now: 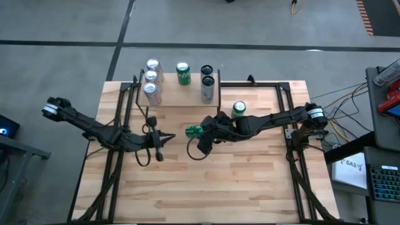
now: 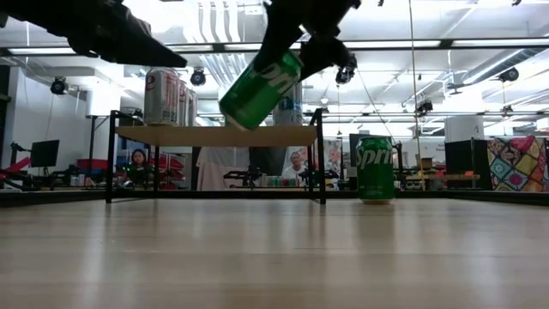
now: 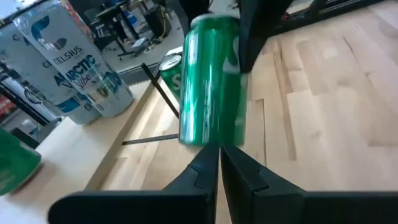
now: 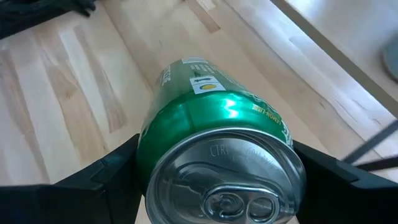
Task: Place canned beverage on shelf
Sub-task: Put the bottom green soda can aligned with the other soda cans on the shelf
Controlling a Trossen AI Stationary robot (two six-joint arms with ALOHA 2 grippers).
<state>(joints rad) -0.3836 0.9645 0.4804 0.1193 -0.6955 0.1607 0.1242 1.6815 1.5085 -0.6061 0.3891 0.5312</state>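
The held green can (image 2: 261,92) is tilted, with my right gripper at its lid end. My left gripper should first take hold of its bottom end (image 2: 235,113) and turn the can upright.
My right gripper (image 1: 201,131) is shut on a green can (image 1: 192,131) and holds it in the air over the middle of the table, in front of the shelf (image 1: 178,94). In the low view the can (image 2: 262,90) hangs tilted at about shelf height (image 2: 214,136). My left gripper (image 1: 164,139) is shut and empty, just to the left of the held can; its closed fingers show in the left wrist view (image 3: 219,163). A second green can (image 1: 239,109) stands upright on the table to the right of the shelf. My right gripper pinches the green can's side wall near its lid end (image 4: 146,155) between its two fingers (image 4: 112,171), one on each opposite side. The fingers slant down from the table's right. The can is lifted clear and tilted, with its bottom end lower and toward the table's left.
On the shelf stand three silver cans (image 1: 151,78) at its left end, a green can (image 1: 182,72) in the middle and two pale cans (image 1: 207,78) at its right end. The near part of the tabletop (image 1: 206,187) is bare wood. People and equipment show in the room beyond.
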